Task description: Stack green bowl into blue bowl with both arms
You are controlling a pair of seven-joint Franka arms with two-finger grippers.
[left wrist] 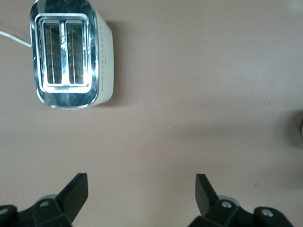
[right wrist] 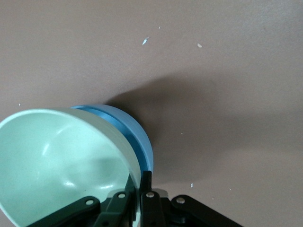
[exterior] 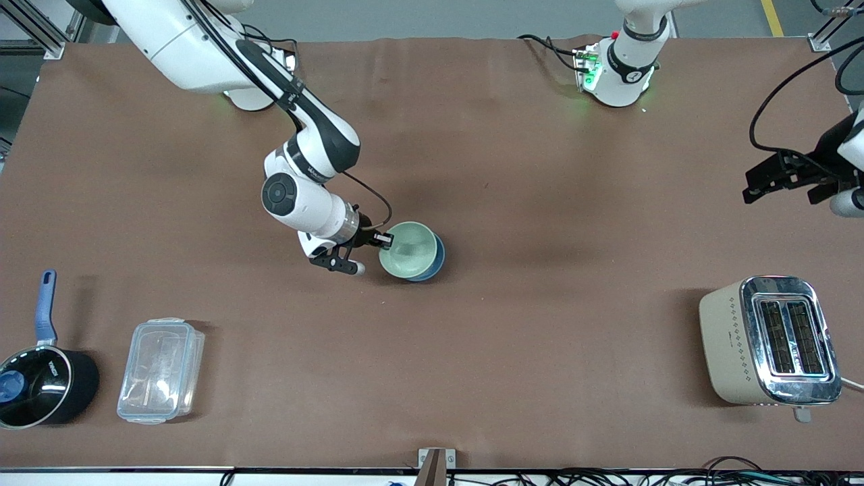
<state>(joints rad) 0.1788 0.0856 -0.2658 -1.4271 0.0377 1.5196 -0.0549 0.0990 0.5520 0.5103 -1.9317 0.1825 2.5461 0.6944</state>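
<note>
I see the blue rim (exterior: 441, 254) past the green bowl's side, so my right gripper should bring the green bowl across over the blue bowl's middle (exterior: 417, 254) before it opens.
The green bowl (exterior: 407, 251) sits tilted in the blue bowl (exterior: 433, 263) at the table's middle. My right gripper (exterior: 383, 239) is shut on the green bowl's rim at the side toward the right arm's end. In the right wrist view the green bowl (right wrist: 57, 161) fills the lower corner, the blue bowl (right wrist: 135, 135) shows as a crescent around it, and my right gripper (right wrist: 139, 187) pinches the green rim. My left gripper (exterior: 776, 177) hangs open and empty over bare table at the left arm's end; in the left wrist view its gripper (left wrist: 142, 191) has wide-apart fingers.
A cream toaster (exterior: 766, 341) stands near the front camera at the left arm's end, also in the left wrist view (left wrist: 68, 52). A clear lidded container (exterior: 160, 370) and a black pot with a blue handle (exterior: 37, 378) lie at the right arm's end.
</note>
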